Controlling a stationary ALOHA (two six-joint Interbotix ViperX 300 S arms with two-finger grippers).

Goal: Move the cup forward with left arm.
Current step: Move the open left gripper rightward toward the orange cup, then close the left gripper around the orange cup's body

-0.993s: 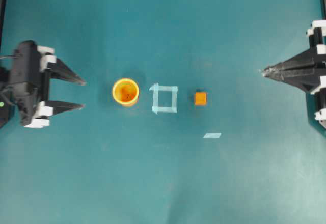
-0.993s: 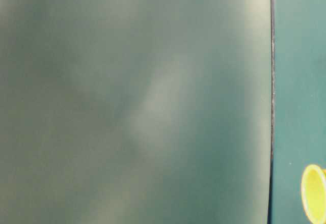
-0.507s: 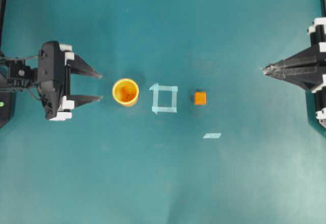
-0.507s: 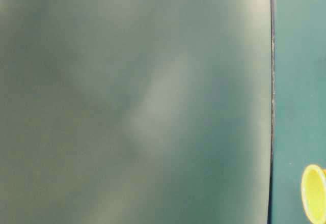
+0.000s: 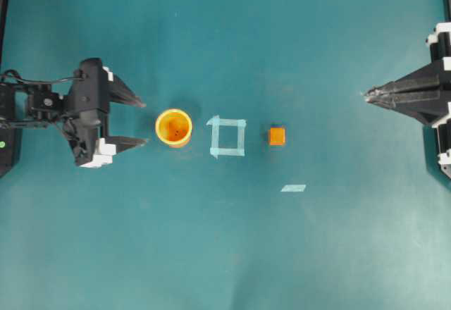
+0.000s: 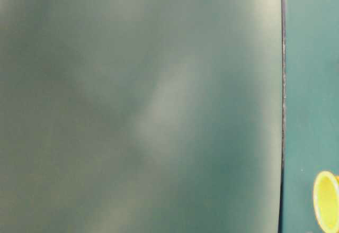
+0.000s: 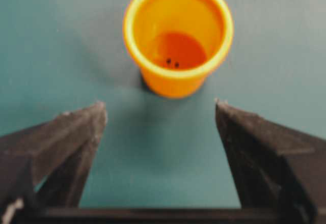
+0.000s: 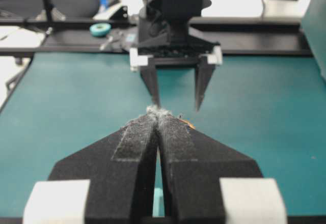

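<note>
The dark specks (image 7: 172,63) look round and all the same on the cup's bottom (image 7: 180,51), so I expect them to stay fixed there when I carry the cup.
The yellow-orange cup (image 5: 173,127) stands upright on the teal mat, left of centre, open end up. From the left wrist it fills the upper middle as the cup (image 7: 178,36), with two dark specks inside; a sliver of the cup (image 6: 327,200) shows in the table-level view. My left gripper (image 5: 144,122) is open, its two fingertips just short of the cup's left side, not touching it; the left gripper (image 7: 160,104) has bare mat between its fingers. My right gripper (image 5: 366,98) rests at the far right, shut, empty; its tips (image 8: 159,113) meet.
A pale tape square (image 5: 227,137) lies right of the cup. Past it sits a small orange cube (image 5: 277,136), and a loose tape strip (image 5: 293,187) lies lower right. A blurred near surface fills most of the table-level view.
My left gripper has moved right toward the cup, from the mat's left edge to just short of it, and its fingers have spread wider. Cup, cube and right arm have not moved.
</note>
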